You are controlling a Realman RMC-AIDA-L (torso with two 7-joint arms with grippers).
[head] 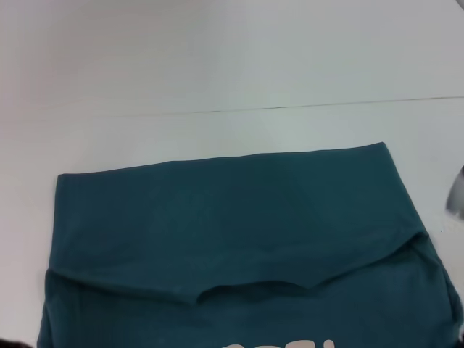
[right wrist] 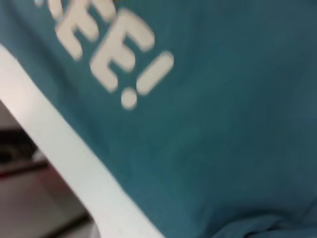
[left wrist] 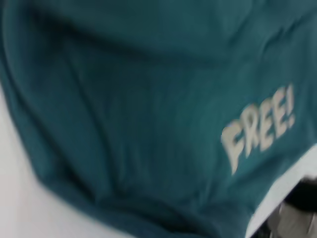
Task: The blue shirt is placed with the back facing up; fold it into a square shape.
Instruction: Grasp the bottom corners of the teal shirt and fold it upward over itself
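The shirt's flap [head: 232,228] is lying flat behind the print. My left gripper should therefore keep moving the shirt's near end over the flap until that end reaches the shirt's far fold [head: 72,175].
The blue shirt [head: 232,217] lies flat on the white table [head: 217,65], dark teal and filling the near half of the head view. Its far part is folded over toward me, and that flap's edge [head: 239,286] runs across the cloth. Below the flap, the tops of white letters [head: 279,344] show at the picture's bottom edge. The left wrist view is close above the shirt [left wrist: 124,124] and its white print "FREE!" [left wrist: 260,129]. Near the table's front edge, the right wrist view shows the shirt [right wrist: 223,139] and the print's end [right wrist: 119,54]. The dark tips of the fingers just show at the head view's bottom corners.
Bare white table [head: 232,130] stretches beyond the shirt, crossed by a thin dark seam [head: 326,105]. A grey blurred part [head: 457,192] shows at the right edge of the head view. The table's front edge [right wrist: 74,163] and the floor below it show in the right wrist view.
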